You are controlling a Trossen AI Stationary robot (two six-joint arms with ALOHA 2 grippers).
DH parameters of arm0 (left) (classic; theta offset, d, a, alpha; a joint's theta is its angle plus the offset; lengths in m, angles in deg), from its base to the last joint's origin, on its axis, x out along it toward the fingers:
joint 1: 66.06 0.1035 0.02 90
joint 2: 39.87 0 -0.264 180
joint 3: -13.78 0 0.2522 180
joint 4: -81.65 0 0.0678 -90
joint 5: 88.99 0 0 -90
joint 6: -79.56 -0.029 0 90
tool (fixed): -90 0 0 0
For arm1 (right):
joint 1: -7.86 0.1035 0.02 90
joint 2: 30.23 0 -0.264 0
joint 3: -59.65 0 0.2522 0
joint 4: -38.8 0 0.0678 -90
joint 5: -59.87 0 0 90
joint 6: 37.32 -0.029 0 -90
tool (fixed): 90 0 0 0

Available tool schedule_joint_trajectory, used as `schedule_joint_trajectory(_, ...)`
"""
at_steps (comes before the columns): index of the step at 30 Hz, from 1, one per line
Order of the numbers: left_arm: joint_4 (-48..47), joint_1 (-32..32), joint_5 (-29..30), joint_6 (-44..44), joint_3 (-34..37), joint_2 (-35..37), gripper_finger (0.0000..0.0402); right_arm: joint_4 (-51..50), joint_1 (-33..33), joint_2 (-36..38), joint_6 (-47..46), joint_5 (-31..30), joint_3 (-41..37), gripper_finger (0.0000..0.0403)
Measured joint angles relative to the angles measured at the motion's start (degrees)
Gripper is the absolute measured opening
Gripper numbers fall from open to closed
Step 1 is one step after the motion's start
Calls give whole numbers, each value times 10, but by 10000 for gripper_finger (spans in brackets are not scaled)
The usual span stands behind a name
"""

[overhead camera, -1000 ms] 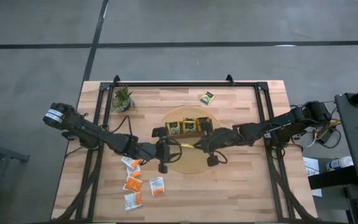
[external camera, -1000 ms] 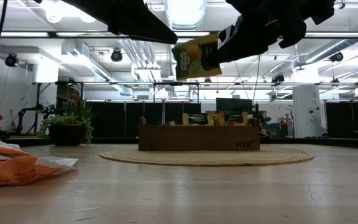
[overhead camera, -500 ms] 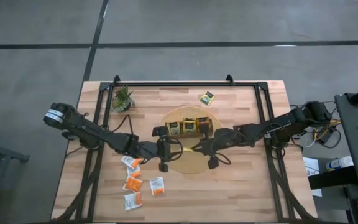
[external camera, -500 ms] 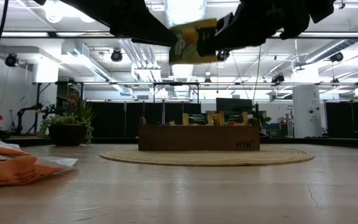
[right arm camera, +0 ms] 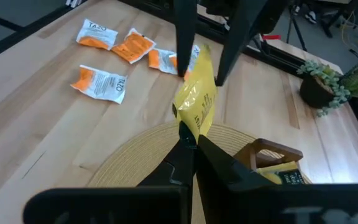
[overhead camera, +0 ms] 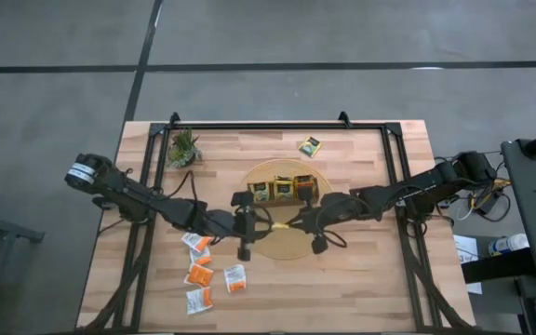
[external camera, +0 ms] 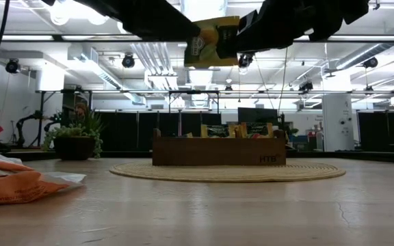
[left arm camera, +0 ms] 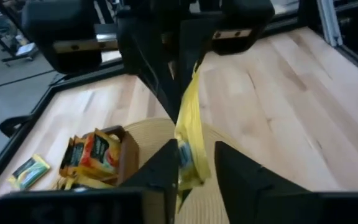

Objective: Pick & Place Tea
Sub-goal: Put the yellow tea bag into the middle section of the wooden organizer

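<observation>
The yellow sachet (right arm camera: 194,115) is crooked between my right gripper's fingers, so my left gripper should hold its other end (right arm camera: 202,64) while my right gripper opens and grips the sachet again.
A yellow tea sachet (overhead camera: 277,224) hangs in the air above the round woven mat (overhead camera: 282,247), between my two grippers, which face each other. My right gripper (right arm camera: 188,146) is shut on one end of it. My left gripper (left arm camera: 194,165) is open, with a finger on either side of the sachet's other end (left arm camera: 186,158). Behind them on the mat stands the brown wooden tray (overhead camera: 285,191) with yellow and dark sachets upright in it. Several orange and white sachets (overhead camera: 203,274) lie flat on the table near the left arm. One yellow-and-dark sachet (overhead camera: 309,145) lies toward the far edge. My right gripper pinches the sachet's end (right arm camera: 190,127) between its two fingertips, coming from the table's right and slanting a little downward. The sachet stands on edge, lifted clear of the mat, and reaches out toward my left gripper. My left gripper: I cannot tell whether its fingers touch the sachet.
A small potted plant (overhead camera: 182,149) stands at the far left of the table. A black frame (overhead camera: 277,125) runs along the table's far edge. Bare wood lies at the near right of the mat.
The sachet hung slanting downward from my right gripper and has swung up. It now sits higher and more level, with its free end against my left gripper. Both arms have stayed where they were, and my right wrist has turned a little.
</observation>
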Motion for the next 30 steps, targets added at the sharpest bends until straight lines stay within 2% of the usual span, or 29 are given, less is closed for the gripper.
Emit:
schedule_joint_trajectory(8,1,0,-11,0,0,0,9,0,0,0,-4,0,0,9)
schedule_joint_trajectory(19,0,-1,-11,1,0,0,2,5,0,0,-51,0,0,13)
schedule_joint_trajectory(25,1,-1,-3,3,0,1,1,12,0,0,-82,-1,0,60)
schedule_joint_trajectory(30,4,0,52,3,-2,2,1,24,0,3,-104,-2,0,122)
